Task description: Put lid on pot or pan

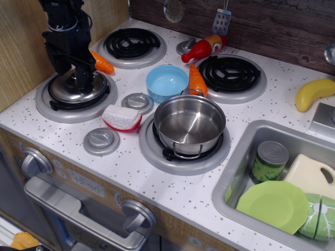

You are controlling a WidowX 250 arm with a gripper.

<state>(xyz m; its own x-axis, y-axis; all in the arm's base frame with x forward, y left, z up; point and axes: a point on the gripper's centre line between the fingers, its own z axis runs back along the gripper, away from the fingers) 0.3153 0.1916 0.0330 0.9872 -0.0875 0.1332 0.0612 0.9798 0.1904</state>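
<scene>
I should expect to find just an empty burner under the lid when I lift it, because the steel lid's rim (67, 90) sits low and level on the black coil (78, 105).
The shiny steel lid (84, 92) lies on the front left burner (57, 110). The steel pot (189, 124) stands open and empty on the front middle burner, to the right of the lid. My black gripper (71, 74) is lowered onto the lid, pointing down, with its fingers (84, 77) spread on either side of the lid's centre. The knob is hidden behind the fingers. The jaws look open and hold nothing.
A light blue bowl (166, 82), a carrot (197, 80) and another carrot (101, 62) lie behind the pot and lid. Two flat grey discs (137, 101) (101, 140) and a red-and-white toy (121, 117) lie between the burners. The sink (238, 162) at right holds a can and a green plate. A banana (314, 92) lies at the far right.
</scene>
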